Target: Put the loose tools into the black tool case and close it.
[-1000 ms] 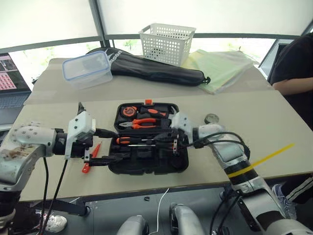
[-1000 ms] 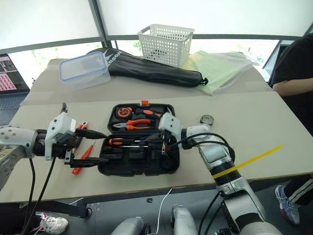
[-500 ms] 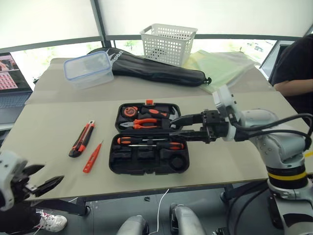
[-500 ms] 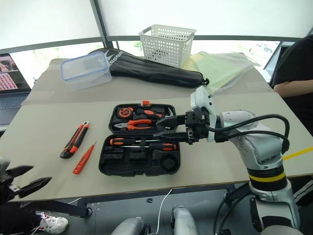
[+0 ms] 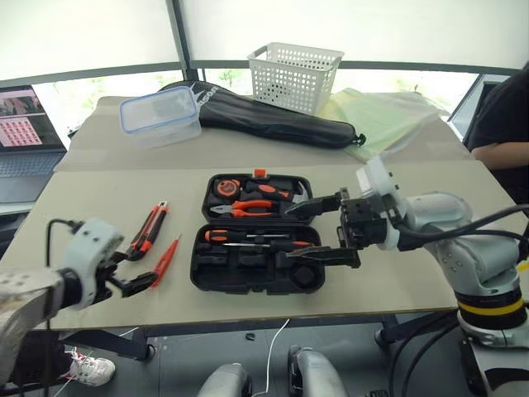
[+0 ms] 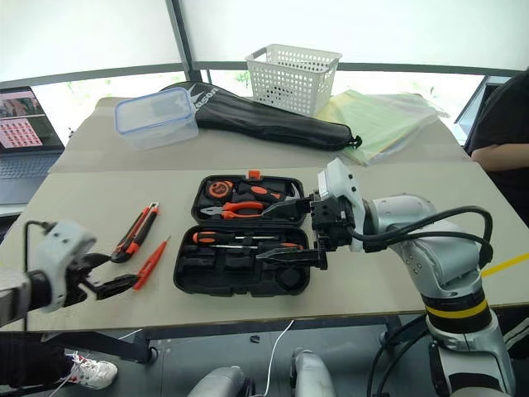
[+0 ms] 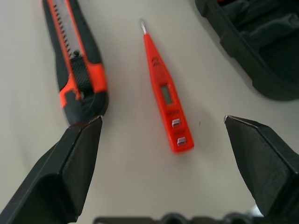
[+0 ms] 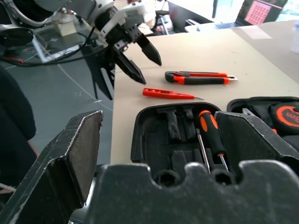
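Observation:
My gripper is going to lower the slim orange tester pen [image 5: 167,261] into the black tool case. The tool case has an empty section [image 5: 233,252] beside the screwdrivers, so the pen should settle there.
The black tool case [image 5: 201,266] lies open in the middle of the table, with two orange-and-black screwdrivers [image 5: 256,240] lying in its front half. Left of it on the table lie the utility knife [image 5: 147,231] and the slim orange tester pen [image 5: 165,260]. My left gripper [image 5: 132,269] hovers open just in front of the pen [image 7: 166,95], with the knife [image 7: 77,70] beside it. My right gripper [image 5: 288,234] hangs open and empty over the case's right half, pointing left across the screwdrivers [image 8: 210,135].
Orange-handled pliers [image 5: 248,207] and a tape measure [image 5: 225,188] sit in the case's rear half. At the back are a white basket [image 5: 295,76], a clear lidded box [image 5: 159,116], a long black bag [image 5: 273,120] and green papers [image 5: 388,116]. A laptop [image 5: 29,124] is far left, a person [image 5: 504,124] far right.
My right gripper lifted back from the screwdrivers in the case and opened. My left arm left the case's left edge, dropped low, and now hovers by the tester pen.

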You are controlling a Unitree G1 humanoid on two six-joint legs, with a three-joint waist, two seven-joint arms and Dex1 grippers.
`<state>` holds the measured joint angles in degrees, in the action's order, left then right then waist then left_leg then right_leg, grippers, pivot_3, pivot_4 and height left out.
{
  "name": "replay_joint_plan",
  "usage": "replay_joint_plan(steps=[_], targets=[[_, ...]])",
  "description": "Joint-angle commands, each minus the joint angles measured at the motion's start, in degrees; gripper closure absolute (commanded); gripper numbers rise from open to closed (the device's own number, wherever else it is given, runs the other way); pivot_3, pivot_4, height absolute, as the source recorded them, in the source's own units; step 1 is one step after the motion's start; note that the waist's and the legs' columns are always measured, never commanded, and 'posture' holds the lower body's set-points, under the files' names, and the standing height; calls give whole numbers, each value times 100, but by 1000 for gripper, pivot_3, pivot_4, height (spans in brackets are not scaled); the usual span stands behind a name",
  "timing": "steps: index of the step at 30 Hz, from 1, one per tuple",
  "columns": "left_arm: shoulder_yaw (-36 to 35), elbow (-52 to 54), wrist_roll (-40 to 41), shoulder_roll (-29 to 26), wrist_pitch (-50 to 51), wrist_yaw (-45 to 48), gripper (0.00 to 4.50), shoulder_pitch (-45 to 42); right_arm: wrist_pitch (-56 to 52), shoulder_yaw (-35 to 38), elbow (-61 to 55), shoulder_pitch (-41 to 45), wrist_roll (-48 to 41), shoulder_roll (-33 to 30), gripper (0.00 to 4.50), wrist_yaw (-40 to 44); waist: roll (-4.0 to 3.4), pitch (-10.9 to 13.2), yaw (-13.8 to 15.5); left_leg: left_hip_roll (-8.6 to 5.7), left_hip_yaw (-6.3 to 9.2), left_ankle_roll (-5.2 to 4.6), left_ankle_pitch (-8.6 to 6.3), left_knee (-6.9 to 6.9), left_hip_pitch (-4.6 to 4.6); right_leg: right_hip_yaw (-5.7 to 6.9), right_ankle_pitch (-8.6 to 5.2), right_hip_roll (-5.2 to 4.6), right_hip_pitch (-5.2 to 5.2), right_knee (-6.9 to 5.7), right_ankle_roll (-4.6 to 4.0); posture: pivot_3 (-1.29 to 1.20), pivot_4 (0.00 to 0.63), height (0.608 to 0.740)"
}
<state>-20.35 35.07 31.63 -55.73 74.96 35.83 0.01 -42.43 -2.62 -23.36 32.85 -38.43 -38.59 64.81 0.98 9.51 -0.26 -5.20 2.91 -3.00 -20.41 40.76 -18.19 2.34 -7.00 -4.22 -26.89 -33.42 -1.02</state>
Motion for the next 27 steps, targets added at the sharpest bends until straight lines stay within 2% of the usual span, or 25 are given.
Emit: replay_joint_plan(steps=[1,6,10,16,19,21,23,27], targets=[[596,-304,-217,68,166,-390,0,-498,139,120,-349,-107,-89,-2,43,-168,0,0,-39,-3,0,0,0,-2,-2,0,0,-3,-7,-22,0,0,150,740],[1555,-979,-646,192,13,-749,0,-916,154,173,-475,-249,-115,-2,43,-394,-1,-1,-43,-3,-4,7,2,-1,-9,-2,-1,-3,-17,-25,-1,0,150,740],[1757,-1154,-659,249,-130,-686,980,-1015,159,251,-516,-346,-142,-61,0,-503,-7,-5,-12,-4,-4,50,-17,-1,4,-13,-2,-11,-7,-15,-2,0,150,740],[1461,-1260,-450,407,-153,-532,3133,-1257,97,373,-694,-571,-248,-229,0,-572,-10,-6,19,-1,3,52,-13,-1,35,-18,-4,-12,22,-27,0,0,150,740],[1272,-1336,-475,-68,-587,-100,4063,-1424,-202,540,-802,-761,-613,-507,0,-419,-4,-3,21,1,7,46,-10,-1,36,-17,-5,-9,25,-27,0,0,150,740],[1305,-1453,-545,-475,-1112,364,4066,-1510,-273,632,-853,-892,-794,-699,0,-287,5,1,23,1,7,34,-3,1,20,-16,-5,-8,10,-27,-1,0,150,740],[1359,-1543,-523,-826,-2439,1494,4068,-1792,-145,676,-854,-1041,-688,-845,0,-281,4,1,39,-3,6,16,7,4,-5,-8,-4,-7,-16,-28,-2,0,150,740],[1832,-1765,-632,-1068,-3885,2866,4068,-2265,120,636,-778,-1130,-422,-897,0,-389,1,1,84,-4,-3,17,7,9,-23,7,-3,-13,-24,-7,-3,0,150,740]])
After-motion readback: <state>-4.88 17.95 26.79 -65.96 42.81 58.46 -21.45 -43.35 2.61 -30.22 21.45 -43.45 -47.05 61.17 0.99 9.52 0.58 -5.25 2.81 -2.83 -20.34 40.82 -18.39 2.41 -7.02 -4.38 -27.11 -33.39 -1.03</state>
